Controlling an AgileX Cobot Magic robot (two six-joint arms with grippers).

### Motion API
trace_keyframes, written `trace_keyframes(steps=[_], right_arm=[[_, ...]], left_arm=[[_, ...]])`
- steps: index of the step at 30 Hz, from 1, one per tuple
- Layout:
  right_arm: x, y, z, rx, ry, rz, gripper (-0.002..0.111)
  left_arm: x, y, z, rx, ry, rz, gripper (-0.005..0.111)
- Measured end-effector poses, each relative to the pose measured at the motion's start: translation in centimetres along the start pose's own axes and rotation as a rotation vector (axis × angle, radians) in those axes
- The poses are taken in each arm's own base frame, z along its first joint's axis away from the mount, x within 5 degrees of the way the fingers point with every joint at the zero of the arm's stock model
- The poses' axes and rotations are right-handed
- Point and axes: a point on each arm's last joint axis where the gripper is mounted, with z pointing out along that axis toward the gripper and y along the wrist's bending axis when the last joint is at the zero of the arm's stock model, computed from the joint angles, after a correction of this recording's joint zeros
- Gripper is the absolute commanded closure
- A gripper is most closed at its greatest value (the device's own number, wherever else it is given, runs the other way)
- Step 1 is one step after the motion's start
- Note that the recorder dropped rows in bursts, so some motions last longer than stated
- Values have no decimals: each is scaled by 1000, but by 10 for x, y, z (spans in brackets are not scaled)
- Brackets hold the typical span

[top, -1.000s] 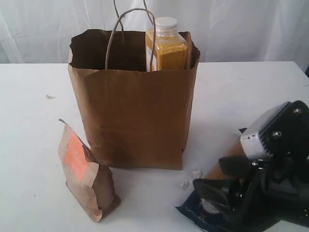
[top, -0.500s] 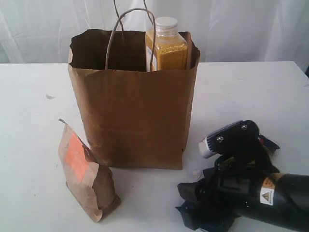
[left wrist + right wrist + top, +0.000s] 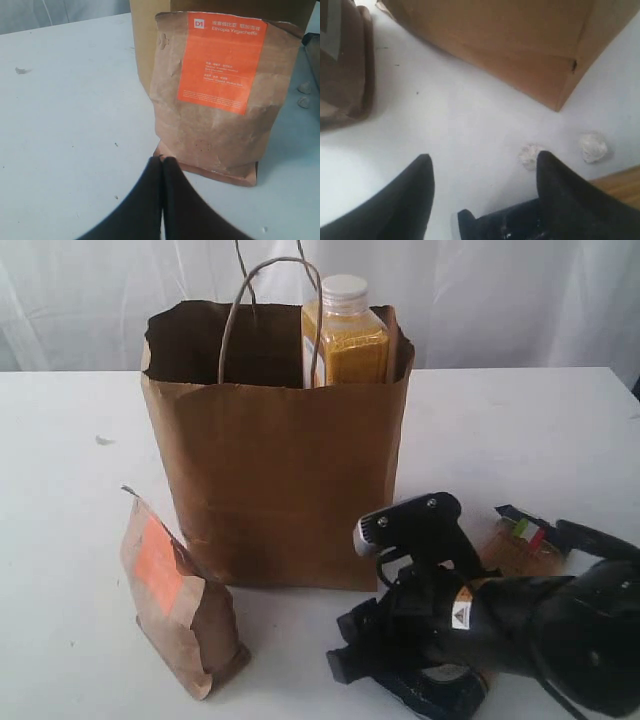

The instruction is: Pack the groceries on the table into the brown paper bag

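Observation:
White table shows (image 3: 563, 150) between the small white crumbs, so I expect the crumb closer to the packet's dark blue (image 3: 530, 156) end to rise by itself as I lift it.
The brown paper bag (image 3: 280, 480) stands open mid-table with the bottle (image 3: 345, 340) of yellow grains upright in its right corner. The small kraft pouch (image 3: 175, 590) with an orange label stands to the bag's front left. My left gripper (image 3: 162, 159) is shut and empty, held well above the table, away from the pouch (image 3: 215, 100). My right gripper (image 3: 350, 650) hangs low at the front right over the long pasta packet (image 3: 515, 550). In the right wrist view the right gripper (image 3: 484, 156) is open. The packet's dark blue end (image 3: 510, 225) lies between the fingers, against one of them.
Two small white crumbs (image 3: 592, 146) lie on the white table (image 3: 70, 490) near the bag's front right corner (image 3: 560, 102). The pouch (image 3: 345, 60) stands off to one side of the right gripper. A white curtain hangs behind the table.
My right arm has swung left across the pasta packet and turned, bringing its gripper closer to the bag's front. Bag, bottle and pouch have not moved.

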Motion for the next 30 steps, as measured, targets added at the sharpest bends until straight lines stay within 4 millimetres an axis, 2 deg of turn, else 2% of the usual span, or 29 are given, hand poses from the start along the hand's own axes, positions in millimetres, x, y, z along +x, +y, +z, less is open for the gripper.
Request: trace_keyframes(steps=[5,11,20,26,30], right_arm=[[-13,-4,15,14,69,-18,56],[-13,-11,29,26,175,-60,56],[-15,-12,46,30,214,-87,56],[-10,-14,56,35,239,-102,63],[-11,-14,58,36,232,-106,73]], left_arm=[[0,0,0,0,0,0,107],[0,0,0,0,0,0,107],[0,0,0,0,0,0,107],[0,0,0,0,0,0,107],[0,0,0,0,0,0,107]])
